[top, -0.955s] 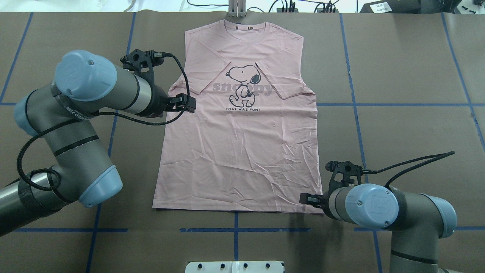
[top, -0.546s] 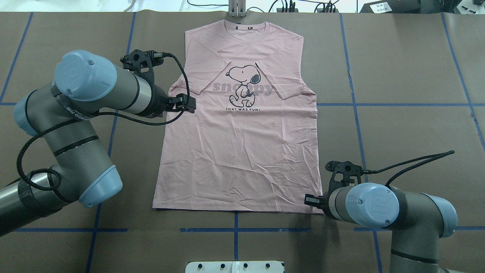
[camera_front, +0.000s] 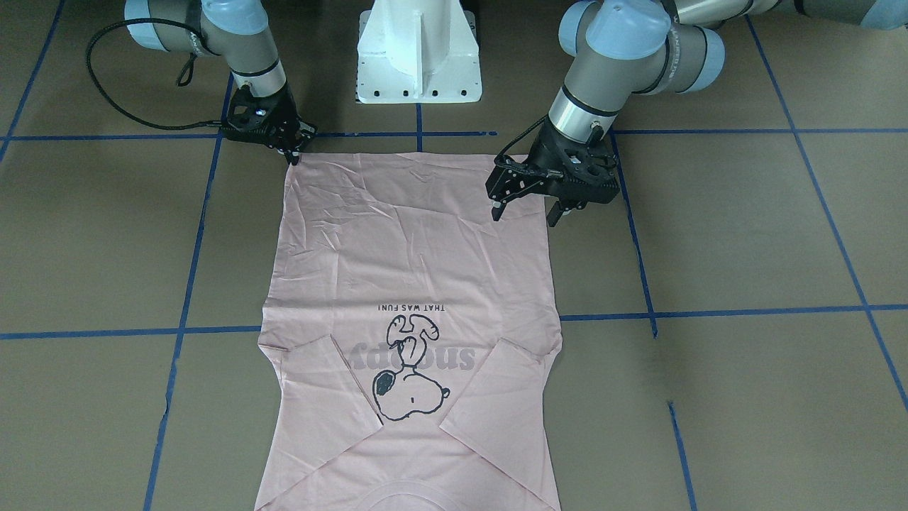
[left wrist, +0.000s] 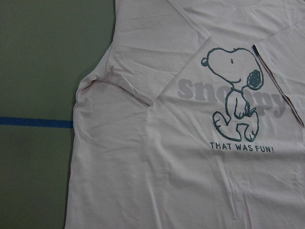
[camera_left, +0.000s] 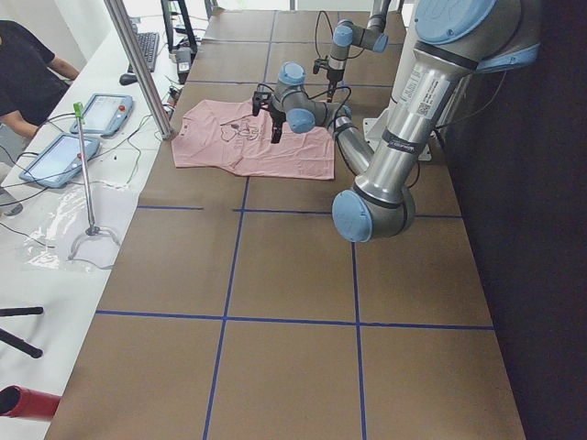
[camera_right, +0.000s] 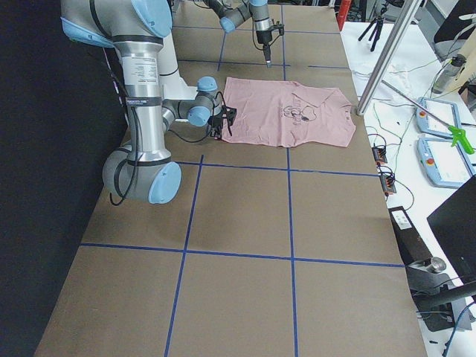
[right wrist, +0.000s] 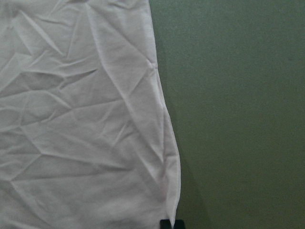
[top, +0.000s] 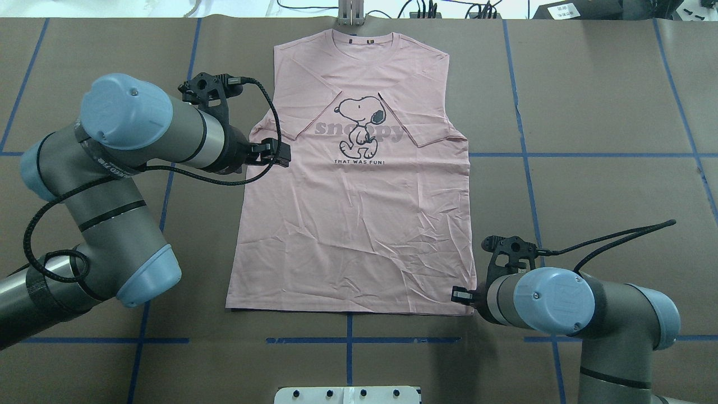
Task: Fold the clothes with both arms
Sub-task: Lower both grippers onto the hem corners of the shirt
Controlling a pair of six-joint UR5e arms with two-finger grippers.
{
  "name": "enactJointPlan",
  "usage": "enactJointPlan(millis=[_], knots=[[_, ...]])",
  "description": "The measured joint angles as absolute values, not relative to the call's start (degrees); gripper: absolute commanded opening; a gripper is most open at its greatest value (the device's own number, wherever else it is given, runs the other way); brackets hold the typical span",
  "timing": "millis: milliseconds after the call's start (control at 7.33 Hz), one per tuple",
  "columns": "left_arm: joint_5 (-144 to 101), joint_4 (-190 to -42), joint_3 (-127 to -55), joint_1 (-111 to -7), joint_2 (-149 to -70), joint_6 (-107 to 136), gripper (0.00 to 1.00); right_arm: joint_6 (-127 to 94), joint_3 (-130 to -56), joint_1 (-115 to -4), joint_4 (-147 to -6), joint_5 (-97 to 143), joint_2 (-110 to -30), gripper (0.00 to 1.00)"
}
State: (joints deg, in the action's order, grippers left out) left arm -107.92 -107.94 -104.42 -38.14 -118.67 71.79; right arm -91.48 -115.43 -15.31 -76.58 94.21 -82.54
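Both sleeves [camera_front: 321, 409] are lying flat over the T-shirt's chest, so I expect the T-shirt's lower half [camera_front: 417, 230] to fold flat over them when I carry the hem toward the collar.
The pale pink T-shirt [top: 353, 224] lies flat and front up on the brown table, collar at the far edge, both sleeves folded in over the chest. Its dog print also shows in the left wrist view [left wrist: 233, 90]. My left gripper [top: 279, 152] hangs open above the shirt's left side, by the folded sleeve; the front view [camera_front: 523, 213] shows its jaws apart and empty. My right gripper [top: 461, 294] is down at the near right hem corner. In the front view [camera_front: 292, 152] its fingers are together at that corner. The right wrist view shows the fingertips [right wrist: 165, 224] at the cloth's corner [right wrist: 174, 210].
The white pedestal base [camera_front: 418, 57] stands at the near table edge behind the hem. A metal post [top: 350, 14] stands just beyond the collar. Blue tape lines [top: 589, 154] grid the table. A side desk with tablets [camera_left: 101, 115] and a person [camera_left: 27, 73] lies past the far edge.
My right gripper has closed at the hem corner. The left arm and the shirt have not visibly moved.
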Motion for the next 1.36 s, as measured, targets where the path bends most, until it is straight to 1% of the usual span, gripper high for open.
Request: enactJointPlan(millis=[273,546,819,1092,1365], knots=[[-107.9,-107.7,-105.8,-36.6,-117.4,76.7,1.0,-91.8,-116.5,-15.9,-76.6,94.7,-82.5,0.0],[-105.6,-106.8,-109.1,-31.3,-113.3,85.5,1.0,-91.9,-118.1,-17.6,-76.6,96.9,-82.7,0.0],[-101.4,-100.1,-113.8,-25.1,-110.6,93.2,1.0,-91.6,-118.7,-18.8,-76.6,98.1,-82.7,0.0],[-97.0,-96.3,-113.4,-20.1,-109.6,97.6,1.0,-91.4,-118.8,-19.3,-76.6,98.5,-82.7,0.0],[-95.8,-96.0,-111.2,-18.8,-108.6,98.9,1.0,-91.3,-118.8,-19.6,-76.6,98.6,-82.6,0.0]])
